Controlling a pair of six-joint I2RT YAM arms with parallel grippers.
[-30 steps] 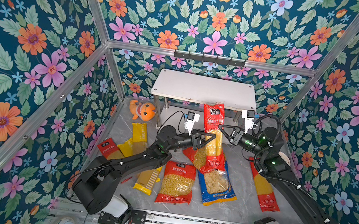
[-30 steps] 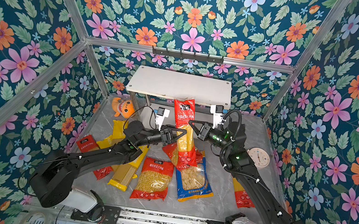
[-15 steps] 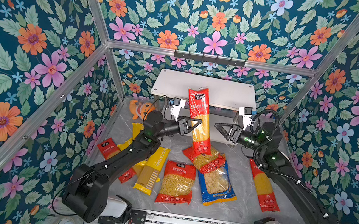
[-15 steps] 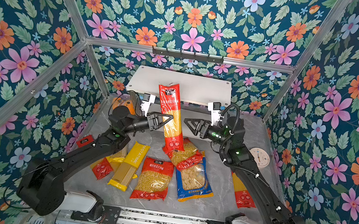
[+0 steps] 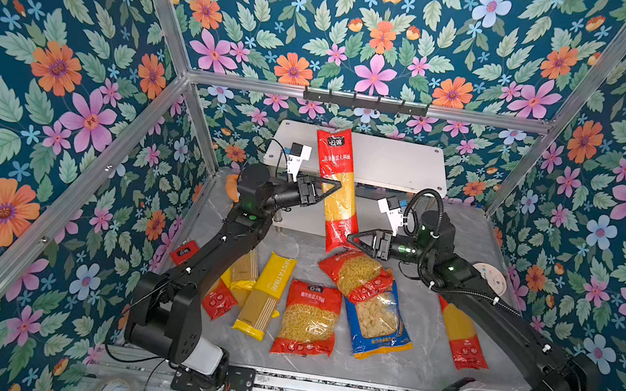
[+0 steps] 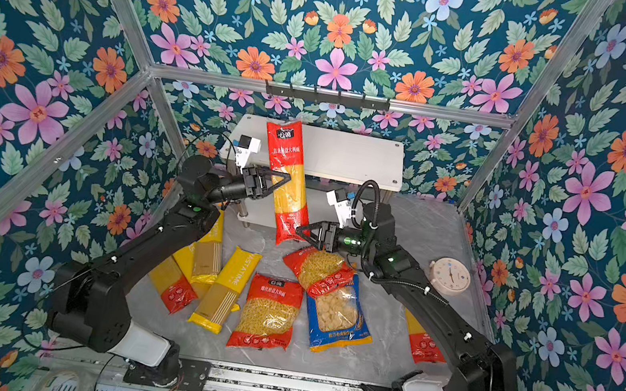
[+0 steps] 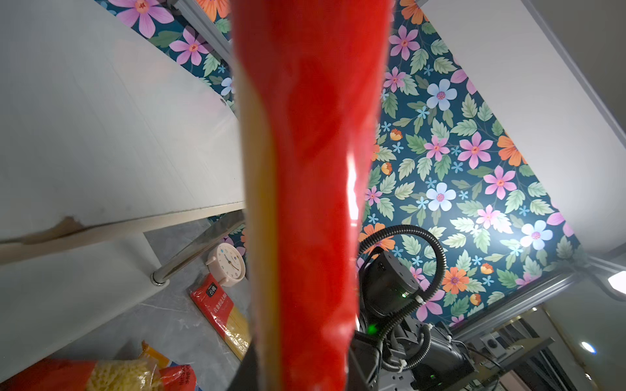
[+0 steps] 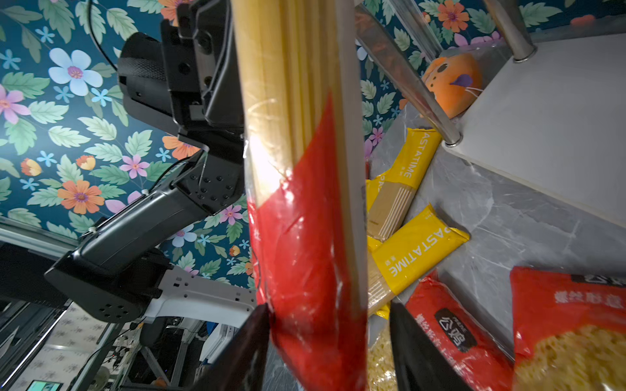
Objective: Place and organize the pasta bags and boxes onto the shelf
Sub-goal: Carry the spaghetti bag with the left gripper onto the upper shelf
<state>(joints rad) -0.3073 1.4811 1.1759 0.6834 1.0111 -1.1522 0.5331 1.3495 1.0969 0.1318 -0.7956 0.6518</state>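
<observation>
My left gripper is holding the red spaghetti pack (image 5: 342, 192) by its middle, so my right gripper should grab its lower end (image 5: 338, 234) and put the pack down on the upper board.
My left gripper (image 5: 333, 191) is shut on a long red spaghetti pack (image 5: 336, 183), which hangs nearly upright in front of the shelf (image 5: 392, 162); its top overlaps the upper white board in both top views. My right gripper (image 5: 351, 239) is open and straddles the pack's red lower end. In the right wrist view one finger touches the film and a gap shows on the other side (image 8: 328, 325). The left wrist view is filled by the pack (image 7: 305, 203). On the table lie yellow PASTATIME packs (image 5: 267, 295), two red short-pasta bags (image 5: 307, 319), a blue-and-yellow bag (image 5: 376, 323) and red spaghetti packs (image 5: 462, 336).
An orange plush toy (image 5: 231, 188) sits left of the shelf behind my left arm. A small round clock (image 5: 490, 275) stands at the right wall. A black hook rail (image 5: 365, 101) runs above the shelf. Chrome shelf legs (image 8: 406, 74) stand close behind the held pack.
My left gripper has lifted the red spaghetti pack higher and back toward the shelf. My right gripper let go of its upper part, opened, and dropped to its lower end.
</observation>
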